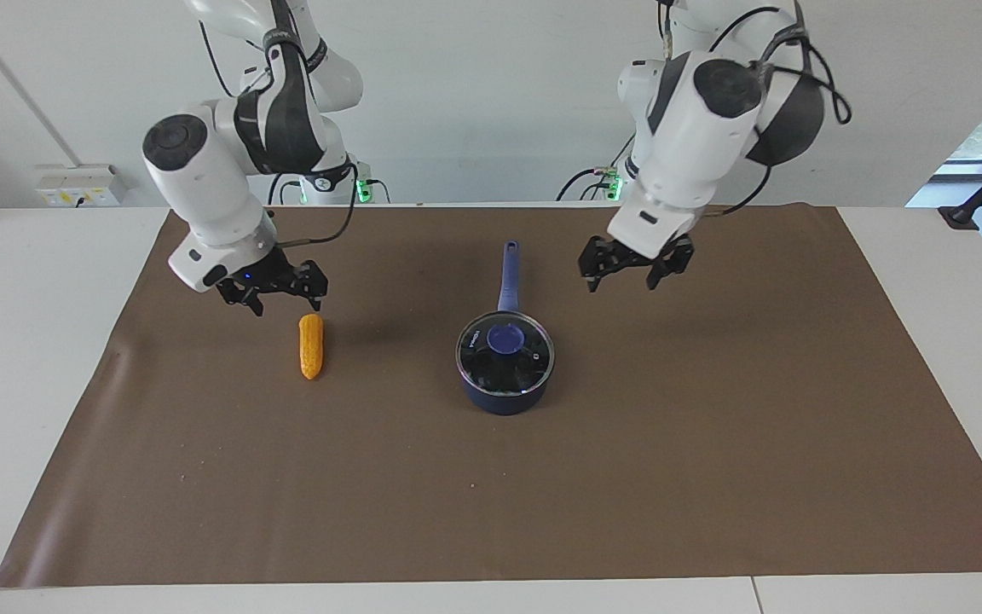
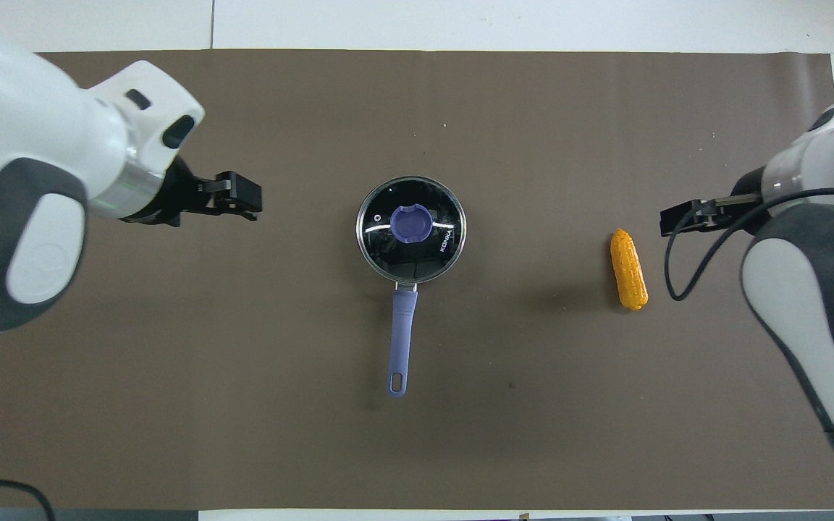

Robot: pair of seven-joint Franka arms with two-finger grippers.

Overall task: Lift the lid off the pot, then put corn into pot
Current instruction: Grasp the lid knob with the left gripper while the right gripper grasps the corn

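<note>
My gripper is going to lift the glass lid [image 2: 407, 259], and only even black shows through it, so I should expect the navy pot to be empty when the lid comes up.
The navy pot [image 1: 504, 394] stands mid-mat with its lighter-blue handle [image 1: 509, 273] pointing toward the robots. The glass lid [image 1: 528, 362] with its blue knob [image 1: 505, 339] sits on the pot. In the overhead view the lid [image 2: 431, 250] covers the pot's inside. The corn [image 1: 311, 345] lies on the mat toward the right arm's end; it also shows in the overhead view [image 2: 628, 269]. My left gripper [image 1: 622, 285] is open and empty in the air beside the pot [image 2: 401, 340]. My right gripper [image 1: 288, 305] is open and empty, hovering close by the corn.
A brown mat [image 1: 713, 443] covers most of the white table [image 1: 14, 341]. Both arms lean in over the mat's end nearer to the robots. In the overhead view the left gripper [image 2: 243, 199] and the right gripper [image 2: 674, 218] flank the pot and corn.
</note>
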